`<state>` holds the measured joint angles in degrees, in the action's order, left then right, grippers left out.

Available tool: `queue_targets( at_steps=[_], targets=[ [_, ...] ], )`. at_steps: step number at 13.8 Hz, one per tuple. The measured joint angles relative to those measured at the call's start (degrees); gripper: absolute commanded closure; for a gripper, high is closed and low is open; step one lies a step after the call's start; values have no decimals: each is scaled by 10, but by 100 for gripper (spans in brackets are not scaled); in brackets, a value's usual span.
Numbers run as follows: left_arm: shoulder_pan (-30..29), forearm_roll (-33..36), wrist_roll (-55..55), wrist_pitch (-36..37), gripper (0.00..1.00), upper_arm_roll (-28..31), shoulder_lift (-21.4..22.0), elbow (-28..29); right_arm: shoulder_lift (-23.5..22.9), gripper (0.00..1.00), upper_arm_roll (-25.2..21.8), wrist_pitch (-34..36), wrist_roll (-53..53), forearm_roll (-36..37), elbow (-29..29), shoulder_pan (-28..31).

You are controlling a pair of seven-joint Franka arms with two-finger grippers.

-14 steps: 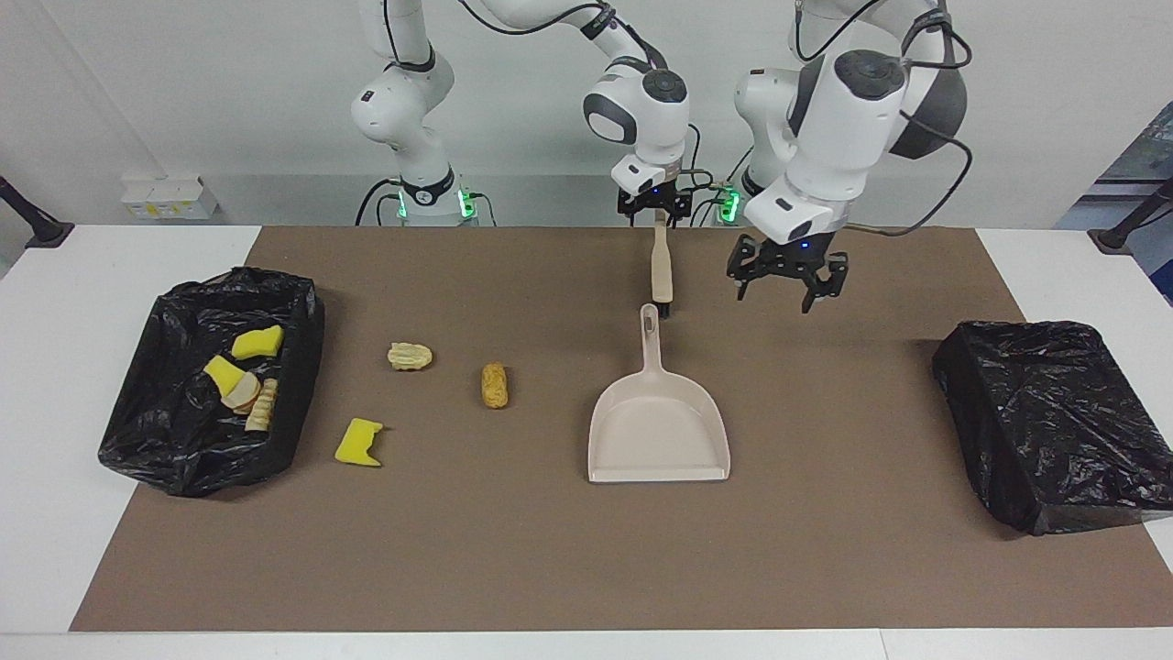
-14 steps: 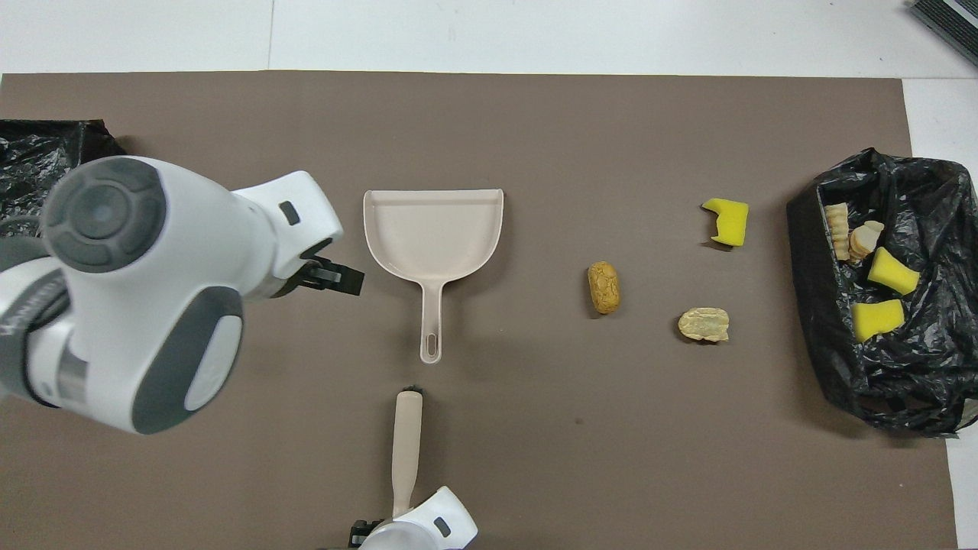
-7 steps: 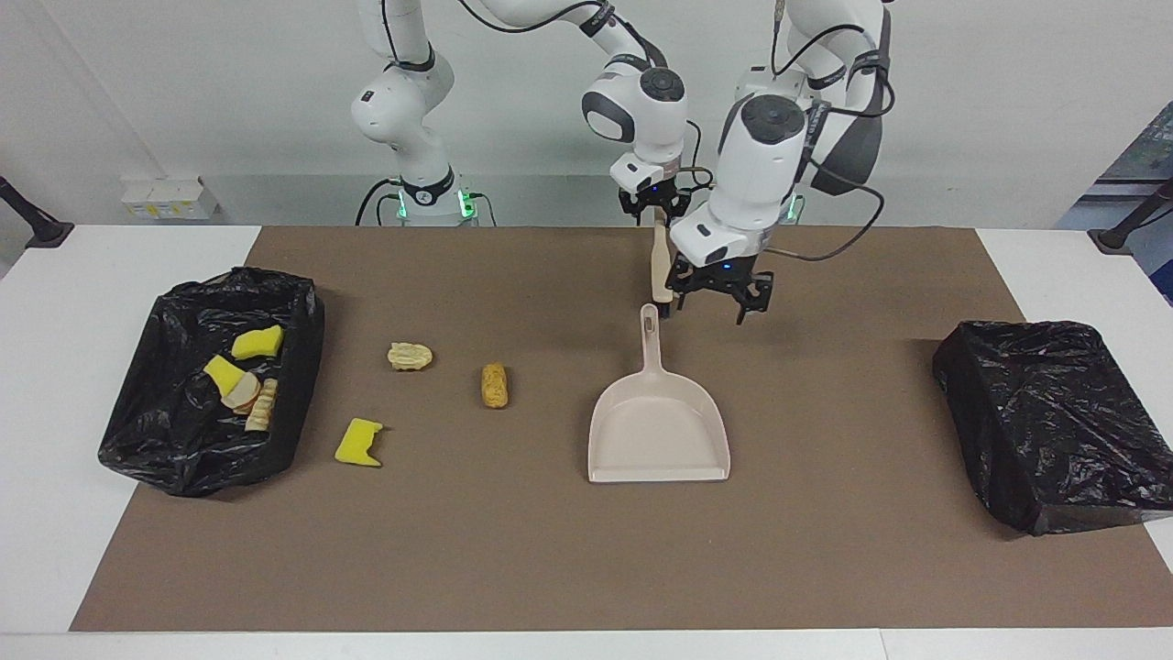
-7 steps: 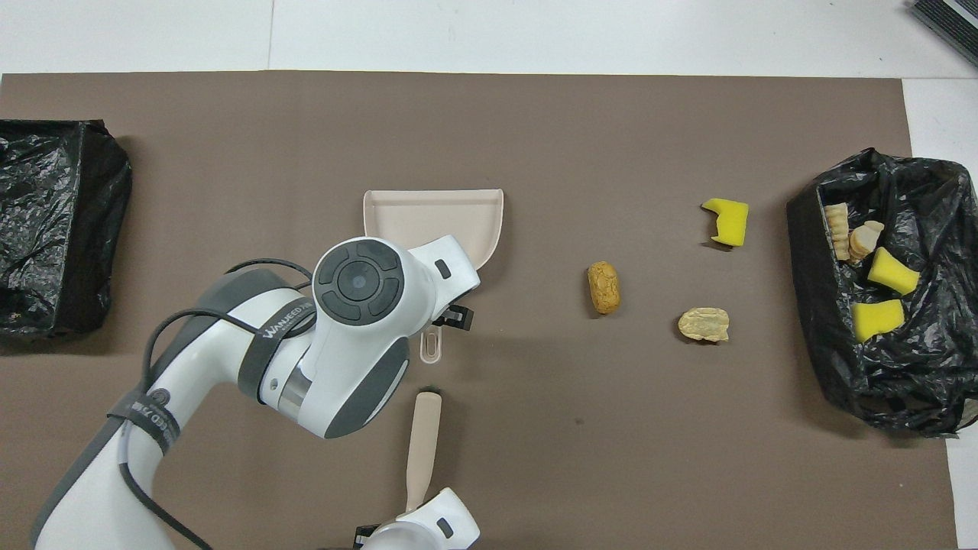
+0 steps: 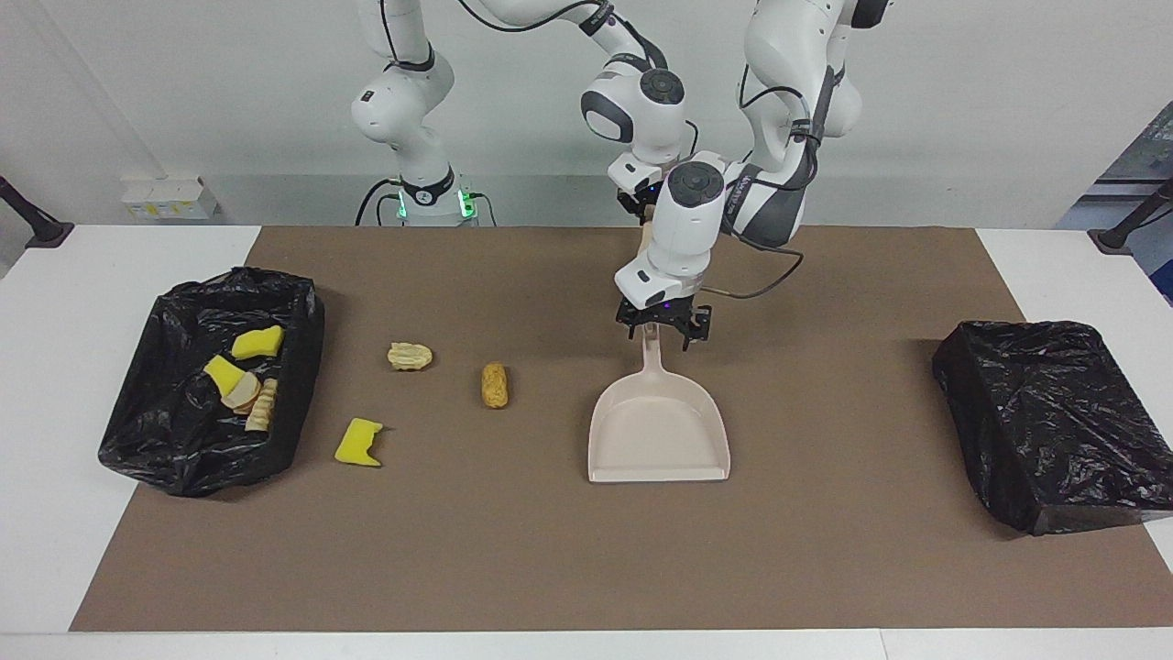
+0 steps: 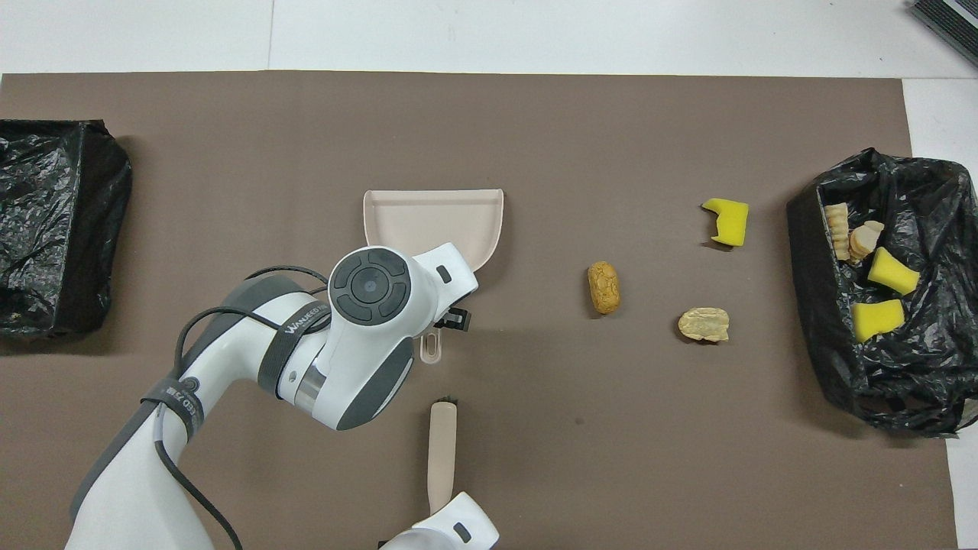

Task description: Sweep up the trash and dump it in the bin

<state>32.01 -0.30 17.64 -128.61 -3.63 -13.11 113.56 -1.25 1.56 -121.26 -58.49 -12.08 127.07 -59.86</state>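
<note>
My gripper will carry the beige dustpan (image 6: 432, 221), which has raised sides (image 6: 369, 218) around its wide tray, so it will hold all the loose trash scraps together as it moves.
The beige dustpan (image 5: 660, 440) lies flat on the brown mat, its handle (image 5: 652, 353) pointing toward the robots. My left gripper (image 5: 660, 336) is open and low over the handle's end, one finger on each side. My right gripper (image 5: 639, 200) is shut on the beige hand brush (image 6: 442, 451), held nearer to the robots than the dustpan and mostly hidden in the facing view. Three trash scraps lie on the mat toward the right arm's end: a brown bread piece (image 5: 494, 385), a tan piece (image 5: 410, 356) and a yellow sponge chunk (image 5: 358, 443).
A black-lined bin (image 5: 156, 458) at the right arm's end holds several yellow and tan scraps (image 5: 243, 371). A second black-bagged bin (image 5: 1045, 422) stands at the left arm's end. The brown mat (image 5: 550, 568) covers the white table.
My left gripper has swung from the left arm's end of the mat to the dustpan handle and come down over it. The brush has shifted slightly toward the right arm's end.
</note>
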Motion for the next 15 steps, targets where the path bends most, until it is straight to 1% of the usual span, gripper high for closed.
queue_targets(
  at_steps=[1,2,3,4,5,7,9,12,15],
  targets=[
    [2,0,2,-2,30,-1,0,3,14,100,-1,24,24,4,4,17],
    [5,0,4,-8,52,-1,0,5,29,100,-2,45,45,11,9,37],
    [8,0,6,-13,69,-1,0,6,46,100,-2,63,65,23,16,60],
    [8,0,6,-17,81,-1,0,7,65,100,-3,77,82,34,25,82],
    [8,0,6,-20,88,-1,0,7,85,100,-4,89,99,43,33,105],
    [8,0,6,-26,99,1,0,7,121,100,-5,107,129,58,48,150],
    [8,0,4,-29,100,1,0,7,144,100,-6,123,164,82,58,199],
    [6,1,-1,-29,100,5,2,6,147,100,-6,129,229,134,68,277],
    [-10,10,-77,-2,100,13,16,2,133,100,-7,128,311,196,69,351]
  ],
)
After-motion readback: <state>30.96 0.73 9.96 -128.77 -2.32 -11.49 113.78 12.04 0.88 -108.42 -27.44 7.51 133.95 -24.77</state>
